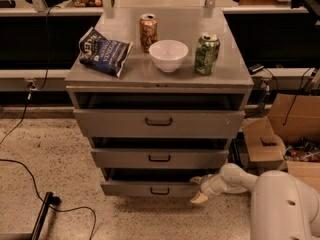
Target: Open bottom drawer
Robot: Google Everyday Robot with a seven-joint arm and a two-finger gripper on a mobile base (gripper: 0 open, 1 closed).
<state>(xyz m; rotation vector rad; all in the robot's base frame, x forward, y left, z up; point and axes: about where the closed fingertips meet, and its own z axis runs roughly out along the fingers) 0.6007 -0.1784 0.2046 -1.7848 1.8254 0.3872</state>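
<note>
The bottom drawer's gap [150, 175] is still narrow and my gripper reaches its end flat, so I need to open, move down over its top edge [189, 184] and pull farther.
The bottom drawer [150, 187] is the slimmest grey front of three on the cabinet, with a small dark bar handle [159, 191] at its middle. It stands slightly pulled out, with a dark gap above it. My gripper [198, 189] reaches in from the lower right on a white arm and sits at the drawer's right end, right of the handle. One finger [195, 180] lies at the drawer's top edge and the other finger [199, 198] below its bottom edge, so the fingers are apart around the front panel's right end.
The middle drawer [159, 158] and top drawer [159, 122] are closed. On the cabinet top stand a chip bag [103, 51], an orange can [148, 32], a white bowl [168, 55] and a green can [206, 53]. Cardboard boxes [285, 134] stand at right; a cable [30, 169] crosses the floor.
</note>
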